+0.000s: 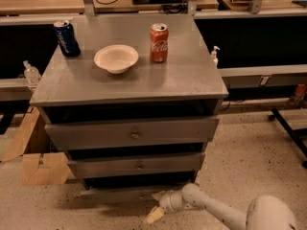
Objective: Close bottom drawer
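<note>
My gripper should close its fingers against the drawer's front panel and push the drawer in, because my gripper's lower finger points at the floor below the bottom drawer's front.
The grey cabinet has three drawers. The bottom drawer is the lowest, with a slim grey front panel near the floor, pulled out a little past the middle drawer. My gripper is low at the floor, right at the bottom drawer's front near its right half. One pale finger points down-left and another touches the panel's edge. The white arm runs from the gripper to the lower right corner.
On the cabinet top stand a blue can, a white bowl and a red cola can. The top drawer sits slightly out. Cardboard lies at the left of the cabinet. A black chair leg stands at right.
</note>
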{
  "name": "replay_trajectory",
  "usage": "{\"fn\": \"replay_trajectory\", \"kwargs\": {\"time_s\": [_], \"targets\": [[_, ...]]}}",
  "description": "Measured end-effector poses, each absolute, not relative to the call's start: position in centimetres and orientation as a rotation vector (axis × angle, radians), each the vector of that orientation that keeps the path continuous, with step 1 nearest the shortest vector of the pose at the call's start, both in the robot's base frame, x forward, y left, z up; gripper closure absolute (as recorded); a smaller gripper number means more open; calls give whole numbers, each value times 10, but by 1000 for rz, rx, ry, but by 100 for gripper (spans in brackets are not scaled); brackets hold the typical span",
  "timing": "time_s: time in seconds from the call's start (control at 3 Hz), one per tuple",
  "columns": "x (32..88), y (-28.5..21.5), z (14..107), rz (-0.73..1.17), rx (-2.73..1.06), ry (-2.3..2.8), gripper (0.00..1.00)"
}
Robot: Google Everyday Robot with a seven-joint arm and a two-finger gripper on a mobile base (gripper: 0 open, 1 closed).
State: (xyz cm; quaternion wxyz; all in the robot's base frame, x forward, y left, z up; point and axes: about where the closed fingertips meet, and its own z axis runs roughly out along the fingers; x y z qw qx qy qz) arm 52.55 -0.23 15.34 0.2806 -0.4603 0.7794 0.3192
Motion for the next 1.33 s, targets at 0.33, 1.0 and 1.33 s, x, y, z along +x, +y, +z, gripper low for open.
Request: {"fn": "replay_trajectory", "kwargs": {"time_s": [0.33, 1.0, 1.33], "targets": [[525, -2, 153, 856, -1234, 2089, 0], [522, 2, 152, 865, -1238, 2088, 50], [540, -13, 159, 787, -1239, 2109, 74]]}}
